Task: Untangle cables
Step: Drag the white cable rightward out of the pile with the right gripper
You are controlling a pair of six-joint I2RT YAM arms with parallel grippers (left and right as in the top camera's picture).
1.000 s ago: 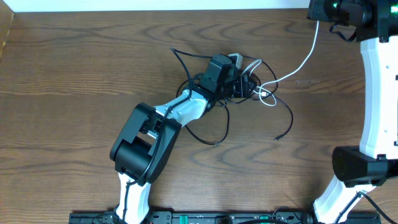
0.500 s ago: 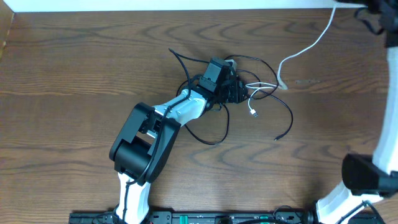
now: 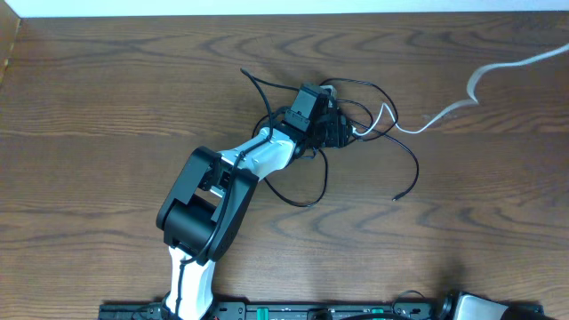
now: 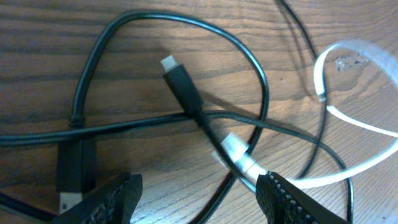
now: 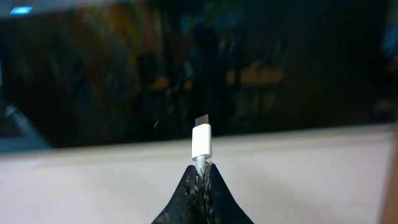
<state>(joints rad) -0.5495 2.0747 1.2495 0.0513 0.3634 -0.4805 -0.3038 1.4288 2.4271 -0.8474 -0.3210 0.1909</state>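
The white cable's inner end crosses the black loop (image 3: 395,123), so I should set down the cable's far plug in my right gripper and move toward the tangle (image 3: 369,121).
A black cable (image 3: 302,202) lies in loose loops on the wooden table, tangled at the middle with a white cable (image 3: 444,113). The white cable stretches from the tangle up to the right edge of the overhead view. My left gripper (image 3: 340,130) hovers low over the tangle, open. In the left wrist view, a strand of black cable runs between the open fingers of my left gripper (image 4: 199,183), past a black plug (image 4: 180,81) and a white plug (image 4: 236,149). My right gripper (image 5: 202,169) is shut on the white cable just below its other plug (image 5: 201,138), lifted off the table.
The left arm's black elbow (image 3: 209,204) lies over the table's front middle. A free black cable end (image 3: 396,197) rests to the right of the tangle. A white wall strip (image 3: 267,7) borders the far edge. The right arm's base (image 3: 480,308) barely shows at the bottom.
The right arm has swung up and right out of the overhead view, drawing the white cable out to the right, its far end still in the tangle. The left arm has stayed over the tangle.
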